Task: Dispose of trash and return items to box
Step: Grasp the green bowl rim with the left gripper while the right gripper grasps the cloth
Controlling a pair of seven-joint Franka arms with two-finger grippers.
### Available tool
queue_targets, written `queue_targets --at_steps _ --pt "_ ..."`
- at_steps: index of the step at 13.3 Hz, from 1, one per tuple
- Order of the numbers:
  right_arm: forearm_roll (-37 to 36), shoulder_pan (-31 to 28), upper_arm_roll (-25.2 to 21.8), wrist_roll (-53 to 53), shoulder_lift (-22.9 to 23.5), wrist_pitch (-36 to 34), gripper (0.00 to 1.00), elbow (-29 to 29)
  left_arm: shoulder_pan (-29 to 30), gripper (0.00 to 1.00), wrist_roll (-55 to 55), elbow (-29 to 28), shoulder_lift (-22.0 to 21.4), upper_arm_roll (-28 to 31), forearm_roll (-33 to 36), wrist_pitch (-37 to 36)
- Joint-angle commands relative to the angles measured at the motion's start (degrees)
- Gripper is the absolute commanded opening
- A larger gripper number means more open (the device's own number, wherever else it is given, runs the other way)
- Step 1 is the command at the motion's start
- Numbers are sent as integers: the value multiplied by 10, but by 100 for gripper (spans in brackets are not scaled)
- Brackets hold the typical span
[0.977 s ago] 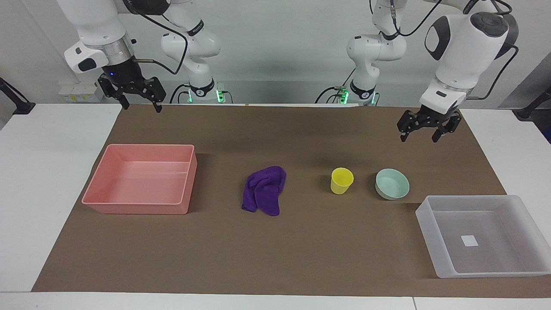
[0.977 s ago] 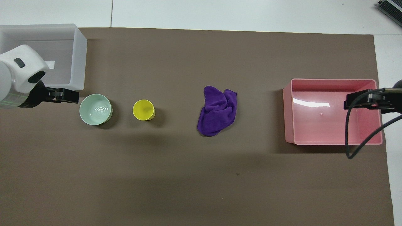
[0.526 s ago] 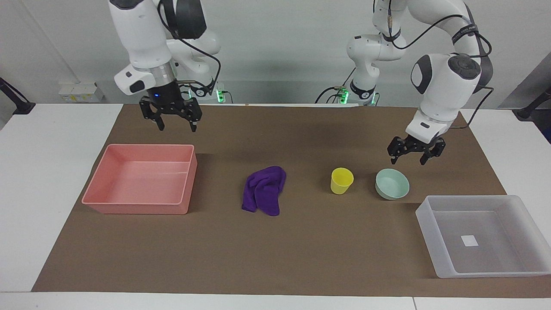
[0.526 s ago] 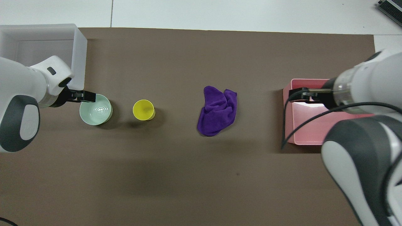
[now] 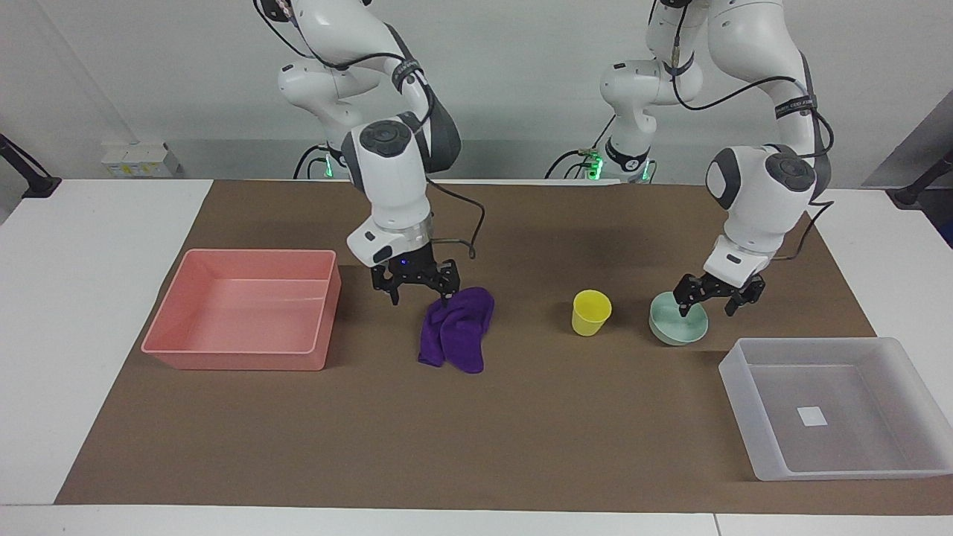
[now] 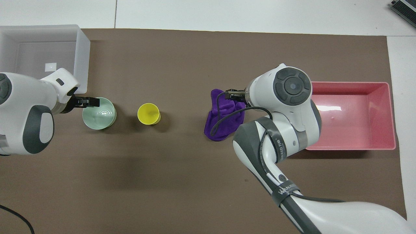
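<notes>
My gripper is about to lift the purple cloth (image 6: 230, 126). Thick, rounded folds (image 6: 234, 107) are bunched together in a small heap, so the cloth will stay in a clump with its edges hanging down.
The trash, a crumpled purple cloth (image 5: 456, 335) (image 6: 222, 125), lies mid-table on the brown mat. My right gripper (image 5: 418, 298) (image 6: 234, 95) hangs open and low over the cloth's edge farthest from the robots, on the pink tray's side, holding nothing. Toward the left arm's end stand the yellow cup (image 5: 591, 313) (image 6: 148, 113) and, beside it, the mint-green bowl (image 5: 674, 329) (image 6: 99, 114). My left gripper (image 5: 707, 307) (image 6: 88, 102) is open with its fingers either side of the bowl's rim, on the side toward the box. The translucent box (image 5: 735, 376) (image 6: 83, 58) lies farther from the robots than the bowl and holds nothing.
A pink tray (image 5: 238, 359) (image 6: 351, 148) with nothing in it sits at the right arm's end. In the overhead view the right arm's links cover part of the cloth and the whole left end of the pink tray. White table borders the mat.
Both arms swung in and down. The right gripper went from above the pink tray to the cloth's edge. The left gripper dropped onto the bowl's rim. No object has moved.
</notes>
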Motion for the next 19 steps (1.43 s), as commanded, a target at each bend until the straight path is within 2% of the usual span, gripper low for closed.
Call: queue_targets --at_steps 1,4,5,6,7,8,9,11,14,16,19 --pt "23 12 3 7 48 45 100 5 16 100 19 -37 9 -3 -5 56" --pt "23 18 4 5 70 59 100 -8 12 100 12 -64 12 -3 -5 88" --pt "24 18 4 5 70 60 100 -16 11 81 11 -64 12 -3 -5 86" --pt "24 18 4 7 71 64 100 -27 11 35 -4 -64 12 -3 -5 85" --pt "24 19 4 6 72 96 84 -43 12 3 -10 -64 12 -4 -5 85" --pt "24 20 4 9 70 114 20 -57 11 0 -8 -64 12 -3 -5 84" --pt "25 20 4 32 70 113 0 -57 11 0 -8 -61 12 -3 -5 83" --pt "24 24 4 37 69 109 0 -56 15 0 -5 -54 6 -4 -5 77" --pt "15 27 3 36 56 68 0 -40 14 0 -4 -1 -5 -5 -5 6" --pt "15 21 3 36 20 35 0 -33 15 0 -4 47 -12 -5 -5 -55" --pt "13 3 -3 31 -49 -20 0 -28 17 0 -4 138 10 -5 -16 -120"
